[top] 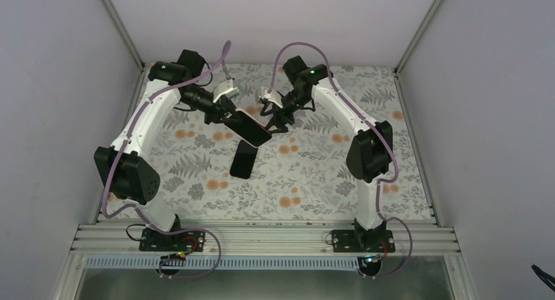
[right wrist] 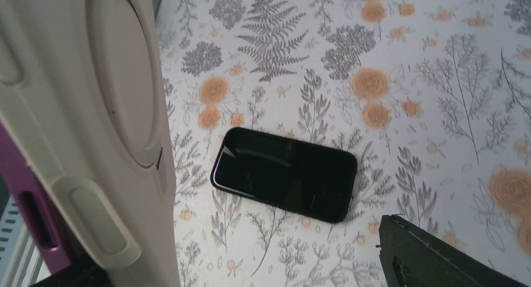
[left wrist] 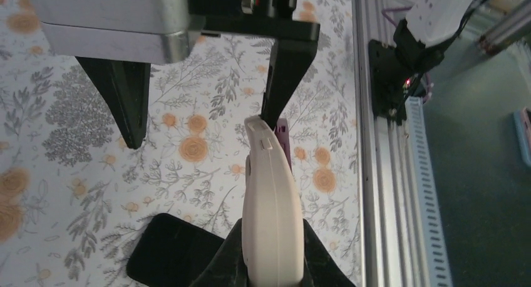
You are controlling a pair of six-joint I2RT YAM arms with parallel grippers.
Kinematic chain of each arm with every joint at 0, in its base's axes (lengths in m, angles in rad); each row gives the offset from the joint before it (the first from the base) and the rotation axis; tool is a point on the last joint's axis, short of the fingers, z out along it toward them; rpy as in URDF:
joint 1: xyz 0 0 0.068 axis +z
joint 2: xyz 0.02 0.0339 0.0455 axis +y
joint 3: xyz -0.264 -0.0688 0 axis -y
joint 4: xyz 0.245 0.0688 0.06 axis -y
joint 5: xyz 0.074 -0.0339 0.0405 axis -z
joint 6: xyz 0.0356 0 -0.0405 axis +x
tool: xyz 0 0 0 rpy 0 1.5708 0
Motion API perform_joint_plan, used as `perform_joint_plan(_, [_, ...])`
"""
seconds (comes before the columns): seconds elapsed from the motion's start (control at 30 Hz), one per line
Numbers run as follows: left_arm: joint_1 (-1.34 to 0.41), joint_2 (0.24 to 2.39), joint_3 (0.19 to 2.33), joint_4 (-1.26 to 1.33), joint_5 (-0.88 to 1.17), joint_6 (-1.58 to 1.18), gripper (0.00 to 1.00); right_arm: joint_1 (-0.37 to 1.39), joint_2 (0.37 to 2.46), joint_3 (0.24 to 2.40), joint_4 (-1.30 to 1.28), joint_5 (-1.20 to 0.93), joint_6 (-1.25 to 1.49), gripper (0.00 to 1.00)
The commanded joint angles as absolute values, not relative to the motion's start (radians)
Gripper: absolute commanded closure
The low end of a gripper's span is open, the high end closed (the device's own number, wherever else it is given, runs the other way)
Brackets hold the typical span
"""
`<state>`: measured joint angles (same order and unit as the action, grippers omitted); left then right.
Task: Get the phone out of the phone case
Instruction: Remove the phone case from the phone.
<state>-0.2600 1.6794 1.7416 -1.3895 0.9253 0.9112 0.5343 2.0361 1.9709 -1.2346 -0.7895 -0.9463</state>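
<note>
The right gripper's open fingers are on both sides of the case's far end (left wrist: 260,136). The left gripper should keep its hold on the case's near end (top: 235,120) until those fingers close on the far end, then let go.
The black phone (top: 244,158) lies flat on the flowered table, screen up, out of its case; it also shows as the phone (right wrist: 285,174) and the phone (left wrist: 169,252). The empty phone case (top: 252,126), cream outside with a purple inner rim, hangs above the phone. My left gripper (left wrist: 272,243) is shut on the near end of the phone case (left wrist: 272,199). My right gripper (top: 275,120) is open at the case's far end. One of its fingers (left wrist: 282,86) is against the case's tip, the other finger (left wrist: 128,105) stands well apart. The phone case (right wrist: 94,130) fills the left of the right wrist view.
The flowered table cover (top: 314,175) spreads around the phone. An aluminium rail (top: 262,238) runs along the near edge with both arm bases on it. White walls close in the left, right and back sides.
</note>
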Motion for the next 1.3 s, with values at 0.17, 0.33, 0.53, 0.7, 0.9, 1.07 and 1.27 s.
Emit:
perform_joint_plan(0.17, [-0.26,1.692,1.725,-0.914,1.113,0.67,0.98,0.676,2.046,2.022,-1.285,-1.179,-0.964,0.15])
perform_joint_plan(0.33, [-0.261,1.718,1.722,-0.987,1.132,0.733,0.98,0.671,2.047,2.116,-1.284,-1.221,-0.913,0.21])
perform_joint_plan(0.53, [-0.272,1.708,1.695,-1.051,1.155,0.799,0.98,0.652,2.044,2.178,-1.2,-1.224,-0.807,0.23])
perform_joint_plan(0.7, [-0.274,1.719,1.736,-1.132,1.177,0.85,0.98,0.647,2.066,2.181,-1.199,-1.203,-0.792,0.44])
perform_joint_plan(0.9, [-0.274,1.745,1.814,-1.217,1.168,0.89,0.98,0.637,2.059,2.139,-1.194,-1.175,-0.789,0.96])
perform_joint_plan(1.07, [-0.272,1.753,1.868,-1.261,1.124,0.902,0.73,0.611,2.015,2.078,-1.152,-1.16,-0.764,0.97])
perform_joint_plan(1.27, [-0.257,1.747,1.94,-1.357,1.07,0.928,0.38,0.524,1.967,1.994,-1.092,-1.165,-0.719,0.97])
